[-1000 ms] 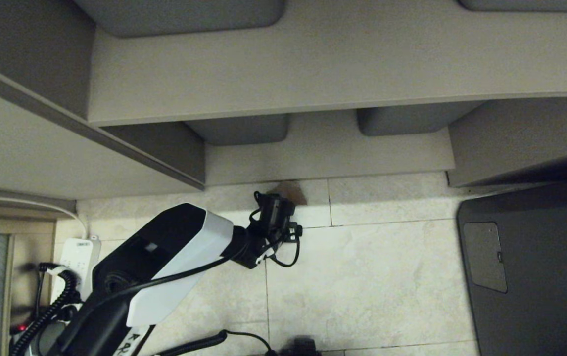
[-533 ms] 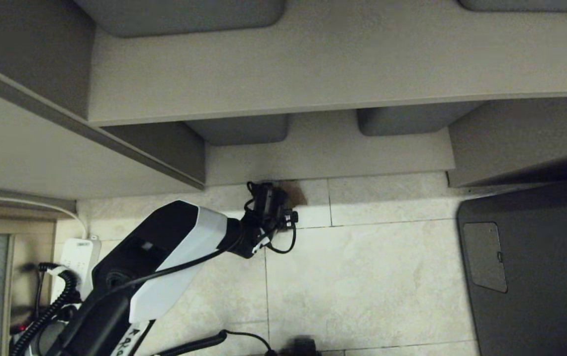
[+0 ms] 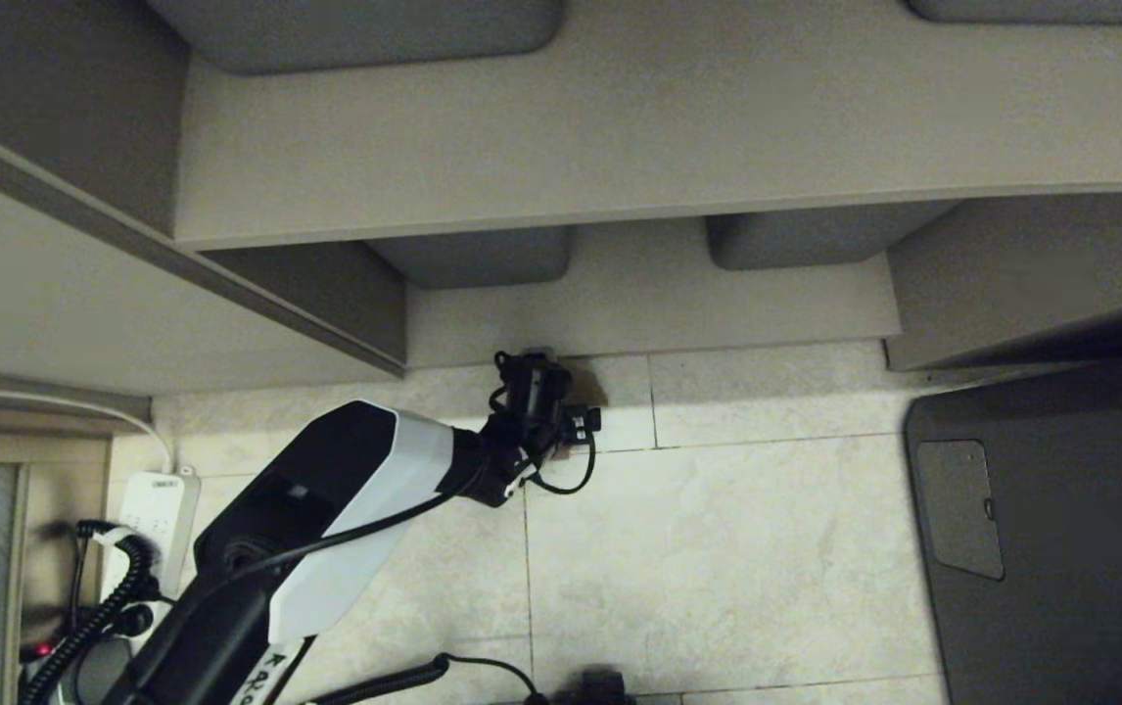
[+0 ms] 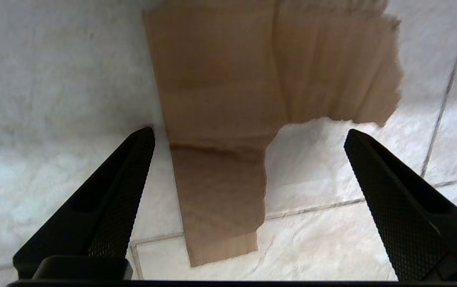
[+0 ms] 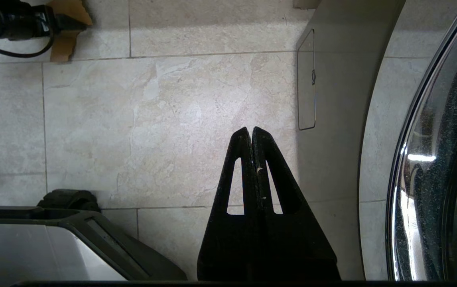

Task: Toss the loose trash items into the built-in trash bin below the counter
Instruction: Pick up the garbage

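The cardboard scrap is in one piece across its crease [image 4: 217,148], so its wide part [image 4: 219,81] will come along whole and stiff when the robot lifts the scrap's narrow part.
A torn brown cardboard scrap [image 4: 220,79], the loose trash in view, lies on the pale floor tiles at the cabinet foot [image 3: 588,384]. My left gripper [image 4: 249,132] hangs just over it, open wide. The scrap's narrow strip reaches in between the two fingers, and neither one touches it. In the head view the left wrist [image 3: 537,392] covers most of the scrap. My right gripper [image 5: 250,129] is shut and empty above bare tiles. The washing machine's front with its rectangular flap [image 3: 958,509] stands at the right. The counter is out of view.
Beige shelves [image 3: 620,117] carrying grey tubs [image 3: 473,257] overhang the floor behind the scrap. A power strip [image 3: 160,509] and coiled cables lie at the left. A shiny round rim [image 5: 420,159] is on the washing machine's front.
My left arm has reached further toward the cabinet foot, bringing the open gripper over the cardboard scrap. The right gripper has not moved.
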### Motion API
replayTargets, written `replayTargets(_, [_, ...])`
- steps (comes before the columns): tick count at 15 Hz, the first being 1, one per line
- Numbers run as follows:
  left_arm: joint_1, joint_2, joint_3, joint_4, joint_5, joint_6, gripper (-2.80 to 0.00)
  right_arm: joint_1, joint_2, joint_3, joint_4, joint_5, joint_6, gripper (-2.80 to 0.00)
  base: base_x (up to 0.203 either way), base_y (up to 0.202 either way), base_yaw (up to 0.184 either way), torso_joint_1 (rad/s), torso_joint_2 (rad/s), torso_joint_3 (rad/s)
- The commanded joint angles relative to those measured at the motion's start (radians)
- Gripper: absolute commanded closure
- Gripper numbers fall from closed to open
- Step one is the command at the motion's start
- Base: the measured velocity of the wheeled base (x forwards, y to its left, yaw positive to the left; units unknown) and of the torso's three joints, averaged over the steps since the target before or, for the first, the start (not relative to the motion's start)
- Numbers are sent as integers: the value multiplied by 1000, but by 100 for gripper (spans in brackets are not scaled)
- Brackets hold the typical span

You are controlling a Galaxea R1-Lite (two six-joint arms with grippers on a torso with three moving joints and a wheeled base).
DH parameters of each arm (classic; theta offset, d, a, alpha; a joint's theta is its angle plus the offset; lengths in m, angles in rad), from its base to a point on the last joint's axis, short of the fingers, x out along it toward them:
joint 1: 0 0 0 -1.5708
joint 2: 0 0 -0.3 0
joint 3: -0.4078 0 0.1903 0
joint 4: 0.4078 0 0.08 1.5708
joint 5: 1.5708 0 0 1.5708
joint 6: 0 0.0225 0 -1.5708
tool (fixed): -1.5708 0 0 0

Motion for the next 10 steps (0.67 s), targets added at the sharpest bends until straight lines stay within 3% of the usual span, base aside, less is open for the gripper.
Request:
replayTargets(1, [-1, 5, -2, -18, 1, -1, -280, 0, -1, 0, 0, 0, 0, 0, 0, 0, 0, 0, 0, 0])
replayTargets(5, [-7, 4, 10, -22, -1, 14, -280, 0, -1, 0, 0, 0, 0, 0, 0, 0, 0, 0, 0, 0])
replayTargets(10, [-9, -28, 53, 155, 5, 36, -280, 0, -1, 0, -2, 0, 0, 0, 0, 0, 0, 0, 0, 0])
